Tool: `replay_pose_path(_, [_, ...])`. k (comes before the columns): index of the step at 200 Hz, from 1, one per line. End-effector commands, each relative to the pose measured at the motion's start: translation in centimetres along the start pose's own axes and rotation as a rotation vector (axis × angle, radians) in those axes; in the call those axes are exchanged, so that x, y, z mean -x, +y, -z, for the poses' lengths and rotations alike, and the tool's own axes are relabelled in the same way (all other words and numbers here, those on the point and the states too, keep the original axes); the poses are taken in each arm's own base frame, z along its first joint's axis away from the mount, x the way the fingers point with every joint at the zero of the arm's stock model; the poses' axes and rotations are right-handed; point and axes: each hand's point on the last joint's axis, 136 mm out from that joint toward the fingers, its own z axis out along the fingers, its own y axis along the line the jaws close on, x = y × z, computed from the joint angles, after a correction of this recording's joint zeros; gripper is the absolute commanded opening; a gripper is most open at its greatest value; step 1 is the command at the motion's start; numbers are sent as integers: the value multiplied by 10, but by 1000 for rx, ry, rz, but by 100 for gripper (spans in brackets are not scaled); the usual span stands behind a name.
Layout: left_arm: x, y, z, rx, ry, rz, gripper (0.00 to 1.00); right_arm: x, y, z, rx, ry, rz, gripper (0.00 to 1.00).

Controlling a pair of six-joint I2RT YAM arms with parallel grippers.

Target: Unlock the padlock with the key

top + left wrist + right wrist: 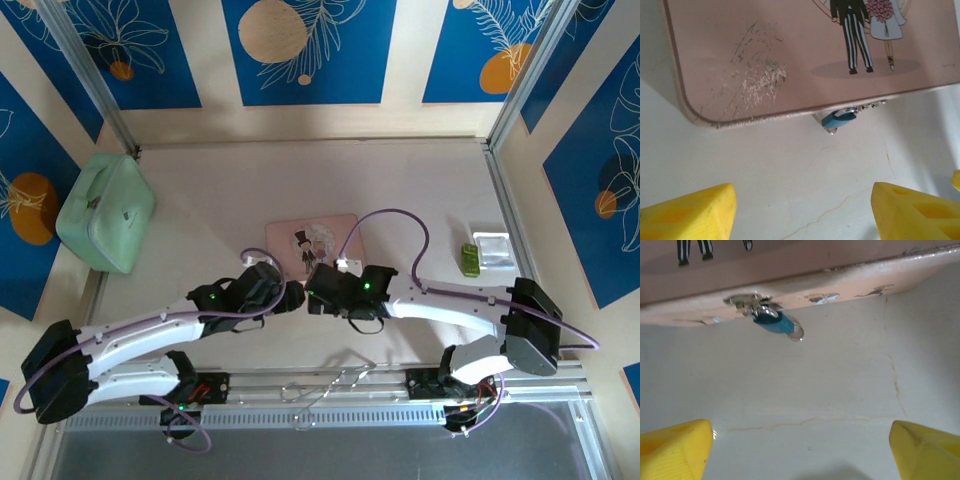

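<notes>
My left gripper needs to move back because it is crowding my right gripper at the tin's near edge, and my right gripper should reach the padlock.
A pink illustrated tin lies flat at the table's middle. From its near edge hangs the padlock, tiny and blue-teal with a silvery shackle; the left wrist view has it too. A small silvery rounded piece juts from its lower end; I cannot tell whether that is the key. My left gripper and right gripper both hover just short of the tin's near edge. Both are open, their yellow fingers wide apart over bare table. From above they almost meet, left and right.
A mint-green case stands at the far left. A clear plastic box with a small green item beside it sits at the right. Metal frame posts border the table. A rail runs along the near edge.
</notes>
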Motion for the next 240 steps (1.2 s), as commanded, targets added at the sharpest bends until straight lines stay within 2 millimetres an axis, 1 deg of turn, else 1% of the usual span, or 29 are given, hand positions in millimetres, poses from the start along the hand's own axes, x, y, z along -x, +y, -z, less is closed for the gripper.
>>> replay_pose_path(1, [14, -17, -3, -87, -36, 64, 69, 8, 2, 7, -36, -47, -30, 99])
replay_pose_path(16, [20, -15, -4, -87, -51, 74, 69, 17, 2, 15, -56, -203, 28, 99])
replay_pose_path(26, [24, -14, -5, -91, -58, 85, 69, 23, -4, 18, -68, -287, 34, 99])
replay_pose_path(36, [27, -13, -8, -100, -56, 100, 67, 27, -12, 15, -65, -284, 6, 100])
replay_pose_path(42, [29, -14, -9, -106, -52, 106, 66, 29, -9, 9, -20, -246, 5, 99])
replay_pose_path(43, [29, -14, -10, -107, -51, 108, 66, 24, -4, 8, 5, -216, 17, 99])
replay_pose_path(52, [32, -14, -11, -111, -49, 111, 65, 22, 5, -3, 117, -104, 27, 92])
replay_pose_path(60, [34, -15, -11, -112, -50, 108, 65, 22, 7, -10, 189, -41, 18, 84])
replay_pose_path(65, [35, -14, -11, -107, -53, 107, 65, 22, 6, -13, 213, -23, 16, 81])
replay_pose_path(74, [36, -12, -11, -97, -55, 104, 65, 24, 4, -15, 228, -17, 18, 79])
replay_pose_path(85, [38, -10, -12, -91, -58, 102, 65, 26, 6, -15, 249, -12, 45, 71])
replay_pose_path(94, [39, -9, -14, -88, -58, 97, 65, 29, 4, -16, 237, -10, 52, 65])
replay_pose_path(108, [41, -8, -17, -84, -52, 93, 65, 33, 3, -22, 240, 10, 58, 58])
replay_pose_path(115, [41, -7, -18, -83, -48, 92, 65, 34, 1, -25, 238, 19, 52, 56])
replay_pose_path(134, [43, -6, -19, -77, -46, 87, 64, 39, -2, -32, 240, 39, 30, 54])
replay_pose_path(170, [51, -3, -18, -47, -69, 60, 64, 43, -4, -40, 218, 49, 47, 52])
replay_pose_path(201, [57, -8, -17, -68, -82, 57, 64, 51, -8, -42, 185, 24, 70, 52])
replay_pose_path(227, [56, -9, -17, -63, -67, 64, 62, 59, -13, -43, 158, 4, 69, 52])
replay_pose_path(240, [54, -9, -15, -68, -61, 68, 62, 63, -10, -41, 174, -1, 75, 53])
